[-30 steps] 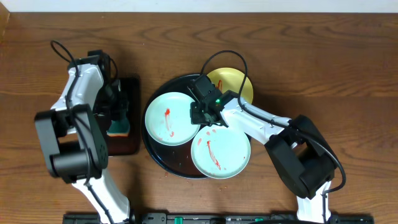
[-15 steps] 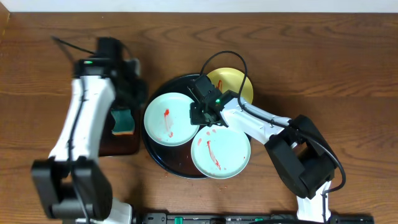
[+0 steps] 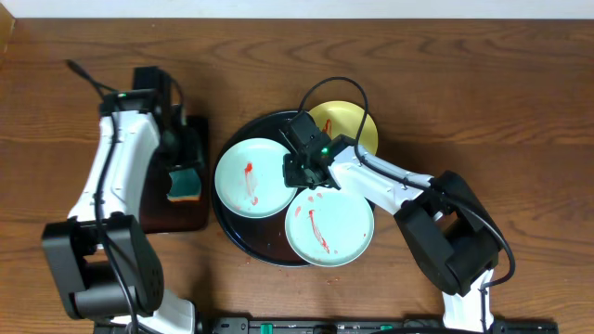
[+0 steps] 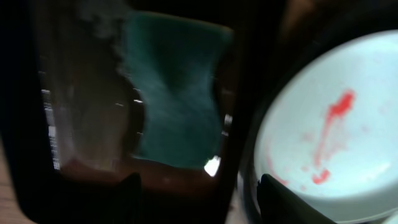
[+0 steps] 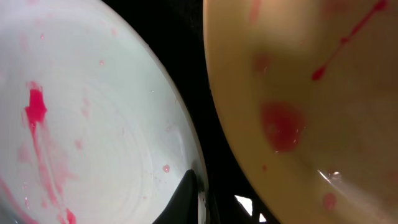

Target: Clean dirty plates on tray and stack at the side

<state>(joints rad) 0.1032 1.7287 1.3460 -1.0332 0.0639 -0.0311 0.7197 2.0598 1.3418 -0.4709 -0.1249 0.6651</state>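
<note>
The green sponge (image 4: 177, 90) has sides curving in. The sponge will squeeze narrow in my left gripper and spread out ahead when I lift it.
Three sauce-smeared dirty plates lie on the round black tray (image 3: 243, 237): a mint-blue one at the left (image 3: 246, 176), another mint-blue one at the front (image 3: 329, 227), and a pale yellow one at the back right (image 3: 353, 125). My right gripper (image 3: 299, 174) is shut on the right rim of the left mint-blue plate (image 5: 93, 124). One dark finger (image 5: 186, 199) lies over that rim, with the yellow plate (image 5: 311, 93) just beside it. My left gripper (image 3: 181, 148) hangs open over the green sponge (image 4: 174, 99), with nothing between its fingertips.
The sponge (image 3: 186, 183) rests on a smaller rectangular black tray (image 3: 172, 213) left of the round tray. Bare wooden table surrounds both trays. The right arm's cable loops above the yellow plate.
The left arm swung above the rectangular tray and its gripper went from shut to open. The right gripper and all three plates stayed where they were.
</note>
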